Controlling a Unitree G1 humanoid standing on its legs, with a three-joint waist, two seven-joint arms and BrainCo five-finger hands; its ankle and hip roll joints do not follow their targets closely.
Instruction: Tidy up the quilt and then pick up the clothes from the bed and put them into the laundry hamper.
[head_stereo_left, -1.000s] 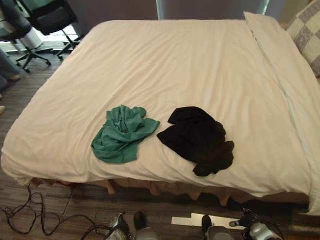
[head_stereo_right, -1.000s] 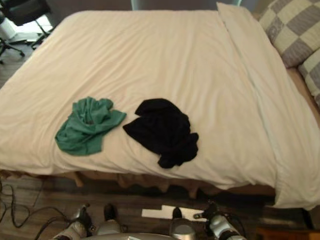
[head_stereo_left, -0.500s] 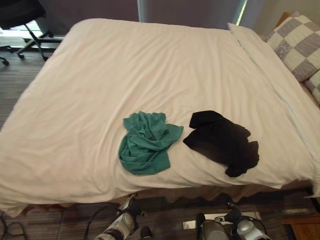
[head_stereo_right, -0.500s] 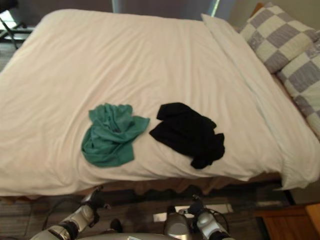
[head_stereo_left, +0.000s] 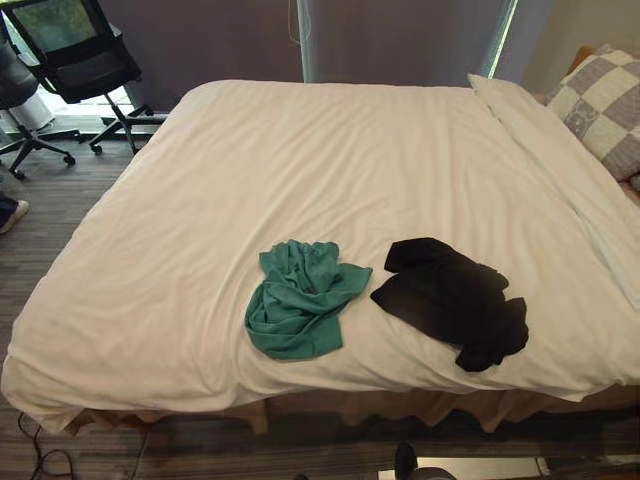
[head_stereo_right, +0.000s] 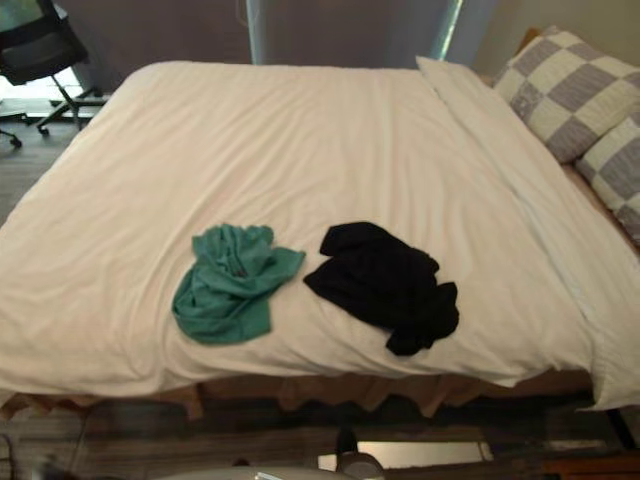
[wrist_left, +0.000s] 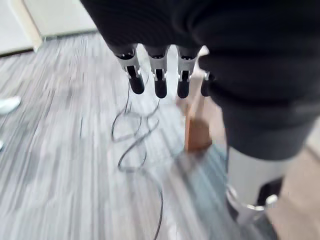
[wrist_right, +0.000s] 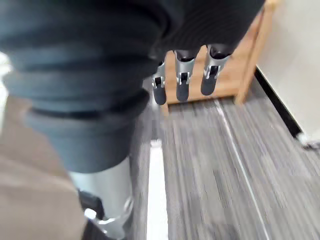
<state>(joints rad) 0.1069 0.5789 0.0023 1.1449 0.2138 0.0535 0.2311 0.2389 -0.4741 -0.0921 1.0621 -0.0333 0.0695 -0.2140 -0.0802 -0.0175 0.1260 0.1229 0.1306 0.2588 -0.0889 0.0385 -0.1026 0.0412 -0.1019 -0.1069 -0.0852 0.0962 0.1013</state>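
The black garment is crumpled and loose flaps stick out from it, so it will hang down wide and limp when I carry it.
A white quilt lies spread flat over the bed. On its near part a crumpled green garment lies to the left of a crumpled black garment, a small gap between them. My left hand hangs over the floor beside the bed, fingers straight and holding nothing. My right hand hangs the same way over the floor, open and empty. Both hands are well below the bed's top and away from the clothes.
Checked pillows lie at the bed's right end. A black office chair stands at the back left, and a person's shoe shows at the left edge. A wooden bed leg is near my left hand, wooden furniture near my right.
The whole picture has shifted, so the camera has moved. The two garments and the quilt lie on the bed as before.
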